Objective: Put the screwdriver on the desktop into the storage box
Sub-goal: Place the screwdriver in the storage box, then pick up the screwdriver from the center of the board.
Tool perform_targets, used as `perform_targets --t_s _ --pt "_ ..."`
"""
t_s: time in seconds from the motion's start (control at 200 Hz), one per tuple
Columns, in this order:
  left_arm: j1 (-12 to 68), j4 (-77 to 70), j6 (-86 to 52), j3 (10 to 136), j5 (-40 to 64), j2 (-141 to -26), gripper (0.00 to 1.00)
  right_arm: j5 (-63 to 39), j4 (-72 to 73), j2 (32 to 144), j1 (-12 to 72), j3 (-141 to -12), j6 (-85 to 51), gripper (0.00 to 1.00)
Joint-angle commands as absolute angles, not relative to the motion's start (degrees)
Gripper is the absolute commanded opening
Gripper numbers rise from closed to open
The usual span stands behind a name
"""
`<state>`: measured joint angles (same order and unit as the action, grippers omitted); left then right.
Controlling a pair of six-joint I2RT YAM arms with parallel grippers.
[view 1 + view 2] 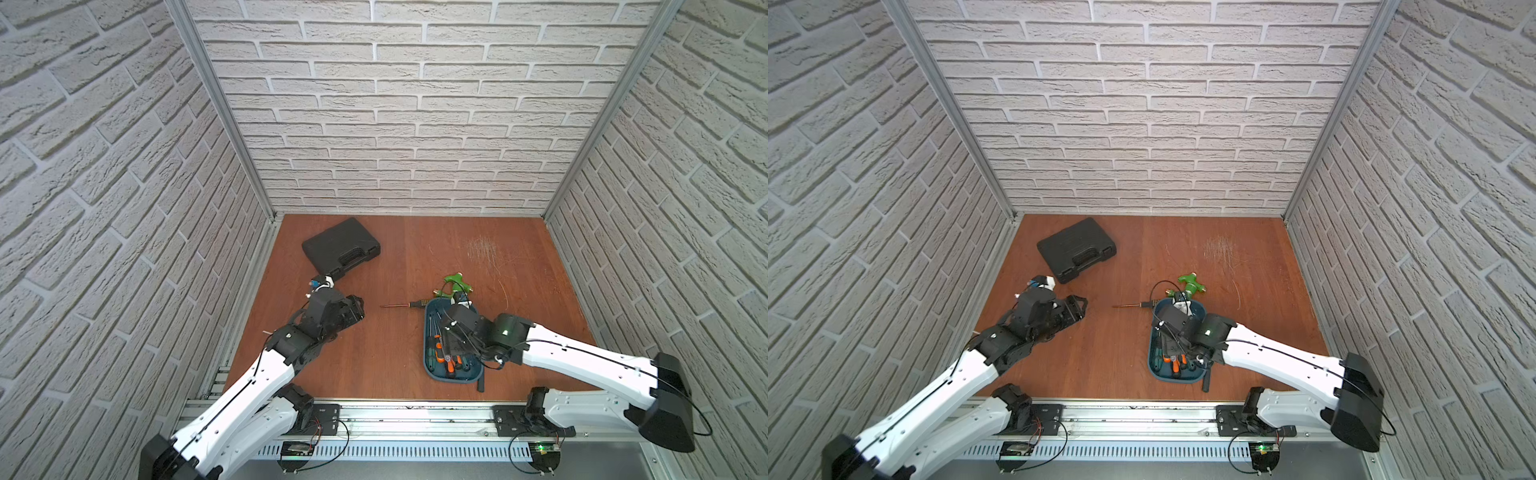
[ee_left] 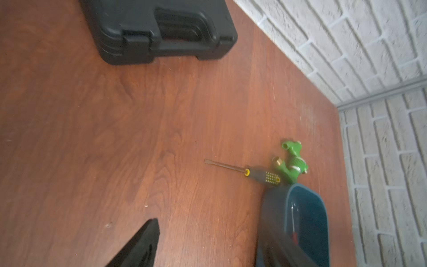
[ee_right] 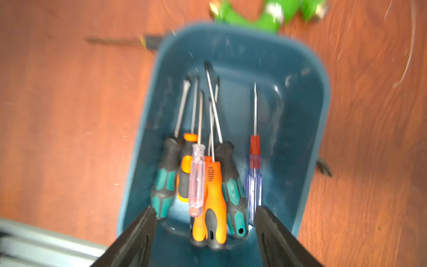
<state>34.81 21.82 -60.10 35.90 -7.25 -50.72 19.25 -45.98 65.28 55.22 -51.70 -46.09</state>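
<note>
My left gripper is to carry the screwdriver to open desktop (image 1: 368, 334) before my right gripper takes it, because the screwdriver's handle (image 2: 264, 176) lies close against the storage box.
A screwdriver (image 1: 405, 304) (image 1: 1133, 305) with a black and yellow handle lies flat on the reddish-brown desktop (image 1: 374, 357), its handle end next to the far end of the teal storage box (image 1: 428, 345) (image 1: 1152, 359). The left wrist view shows this screwdriver (image 2: 242, 170) sharply. My left gripper (image 2: 209, 222) (image 1: 359, 309) is open and holds nothing, a short way left of the screwdriver tip. Above the box's near end my right gripper (image 3: 205, 209) is open, with nothing held. Several screwdrivers (image 3: 209, 185) lie in the box (image 3: 300, 57) below it.
A black moulded tool case (image 1: 340, 247) (image 2: 161, 30) sits at the back left. A green hose fitting (image 1: 453, 284) (image 2: 293, 161) lies just behind the box. A dark handle (image 1: 481, 382) pokes out at the box's front right. Brick-pattern walls close three sides.
</note>
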Motion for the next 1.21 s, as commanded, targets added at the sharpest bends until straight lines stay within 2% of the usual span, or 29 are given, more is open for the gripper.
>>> perform_targets --t_s 0.0,0.07,0.215,0.44,0.59,0.76,1.2 --pt "39.3 15.5 -64.4 38.4 -11.6 -57.3 0.66 20.2 -37.2 62.9 55.1 -53.2 -28.8 0.69" --pt "40.8 14.6 -67.5 39.2 -13.0 -60.6 0.63 20.3 -36.3 64.0 54.9 -56.2 -20.4 0.69" --pt "42.4 16.8 -76.3 42.4 -13.4 -68.2 0.63 18.4 -35.3 64.7 53.4 -59.6 -15.7 0.68" --pt "45.0 25.8 -87.3 56.7 -11.4 -84.4 0.63 19.5 -33.1 61.6 51.2 -54.1 -21.4 0.69" --pt "45.5 30.7 -91.9 66.1 -9.3 -93.3 0.71 21.9 -33.3 55.8 50.7 -49.4 -25.1 0.69" --pt "46.3 31.4 -97.5 72.0 -8.8 -99.5 0.75 24.2 -35.4 49.7 50.4 -46.3 -27.6 0.69" --pt "47.1 22.4 -108.0 74.2 -1.2 -109.5 0.66 24.0 -39.0 42.3 50.1 -41.6 -31.5 0.69"
